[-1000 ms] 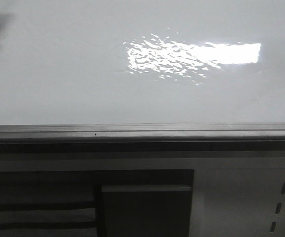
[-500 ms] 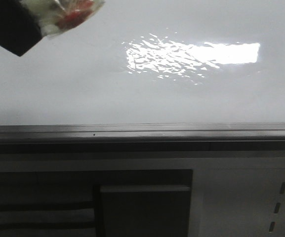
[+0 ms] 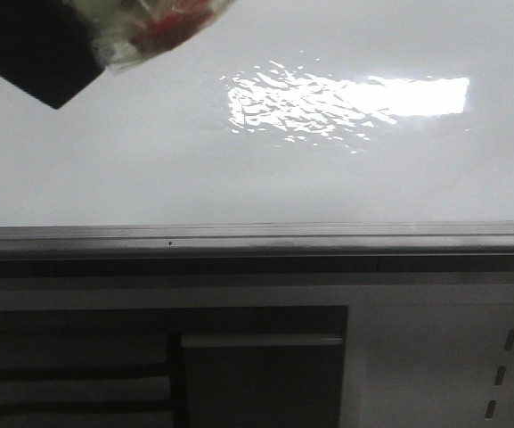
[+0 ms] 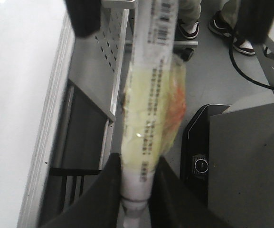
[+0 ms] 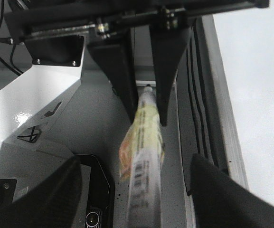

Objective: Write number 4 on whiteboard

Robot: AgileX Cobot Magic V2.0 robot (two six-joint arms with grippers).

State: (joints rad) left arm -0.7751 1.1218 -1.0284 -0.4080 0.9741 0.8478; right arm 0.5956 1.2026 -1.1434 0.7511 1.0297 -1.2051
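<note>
The marker is held by its writing end in my left gripper, so before writing, my right gripper should take the marker's far end and my left gripper should back away.
The whiteboard fills the front view, glossy with a bright rippled reflection, above its grey ledge. No number 4 shows on it. My left gripper is shut on a white marker wrapped in yellowish plastic with red print. My right gripper is open, its fingers wide on either side of the marker's far end, not touching it. In the front view, the wrapped marker and a dark gripper part show at the top left, in front of the board.
Below the ledge are a grey panel with slots and a dark recess. The left wrist view shows a person's shoes, a black cable and a black base on the floor.
The dark gripper part and the wrapped marker have come into the front view from the top left and moved further right and down across the board.
</note>
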